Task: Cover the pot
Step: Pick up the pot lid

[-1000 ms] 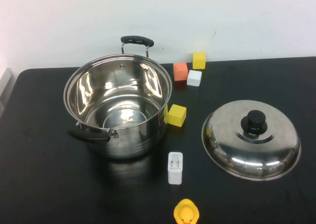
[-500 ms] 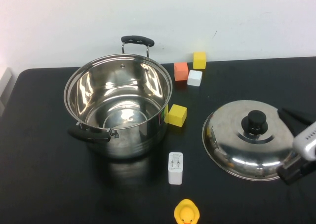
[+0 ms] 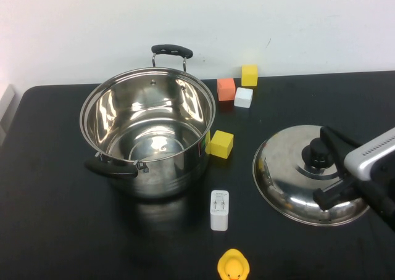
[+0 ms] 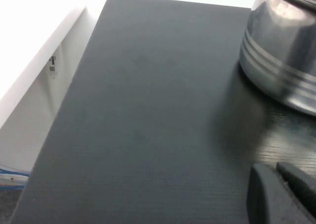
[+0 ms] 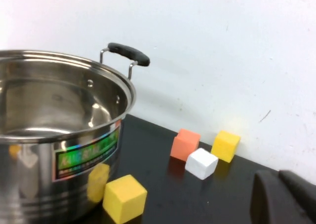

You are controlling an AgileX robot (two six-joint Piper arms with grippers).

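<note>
My gripper will lower the lid, and the lid will sit evenly over the pot's opening [image 3: 148, 115], because the domed lid's round rim [image 3: 271, 197] looks about as wide as that opening.
The pot [image 3: 148, 138] stands open and empty at the table's left-centre, one black handle at the back and one at the front. It also shows in the right wrist view [image 5: 59, 135] and its base in the left wrist view [image 4: 281, 61]. The domed steel lid [image 3: 290, 181] with a black knob [image 3: 316, 153] lies on the table to the right. My right gripper [image 3: 323, 132] hovers over the lid with its fingers together, their tips just behind the knob; it also shows in its wrist view [image 5: 278, 174]. My left gripper [image 4: 275, 167] is shut and empty, in front of the pot and out of the high view.
A yellow cube [image 3: 221, 144] sits by the pot's right side. Orange [image 3: 226, 89], white [image 3: 243, 97] and yellow [image 3: 249, 75] cubes sit at the back. A white charger [image 3: 219, 210] and a rubber duck [image 3: 232, 265] lie in front. The table's left edge [image 4: 64, 115] is near the left gripper.
My right arm has come in from the right edge and moved left over the lid, as far as the knob. The pot, lid and small objects have not moved.
</note>
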